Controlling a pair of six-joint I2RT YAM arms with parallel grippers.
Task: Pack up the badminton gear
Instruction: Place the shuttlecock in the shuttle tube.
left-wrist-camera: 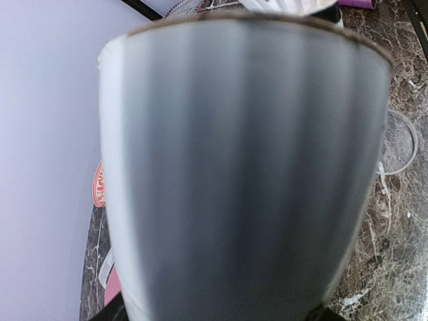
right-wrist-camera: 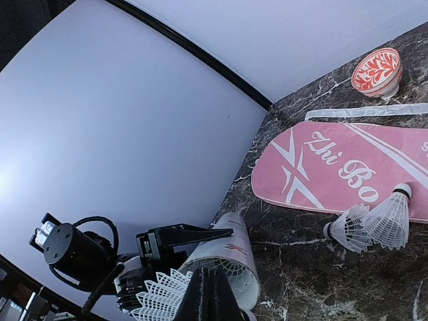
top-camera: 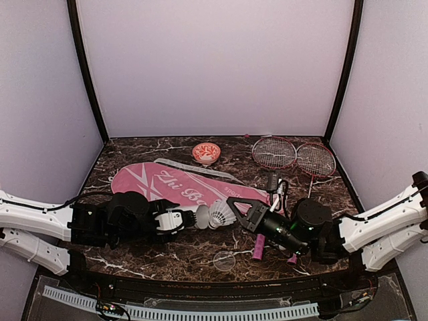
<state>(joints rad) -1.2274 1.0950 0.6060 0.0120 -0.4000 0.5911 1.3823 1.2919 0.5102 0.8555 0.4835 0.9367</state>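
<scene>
The shuttlecock's skirt points off to one side of the tube, so next my right gripper turns the shuttlecock in line first and then pushes it into the tube's opening.
My left gripper is shut on the white tube, holding it tilted with its mouth up and to the right. In the left wrist view the tube fills the frame. My right gripper is shut on a white shuttlecock right at the tube's mouth. From above, that gripper and shuttlecock sit just right of the mouth. Two more shuttlecocks lie by the pink "Zhi Bo" cover. Two red-framed rackets lie at the back right.
A small red-and-white bowl stands at the back centre. A clear round lid lies near the front edge. The rackets' pink handles run under my right arm. A white strap lies behind the cover.
</scene>
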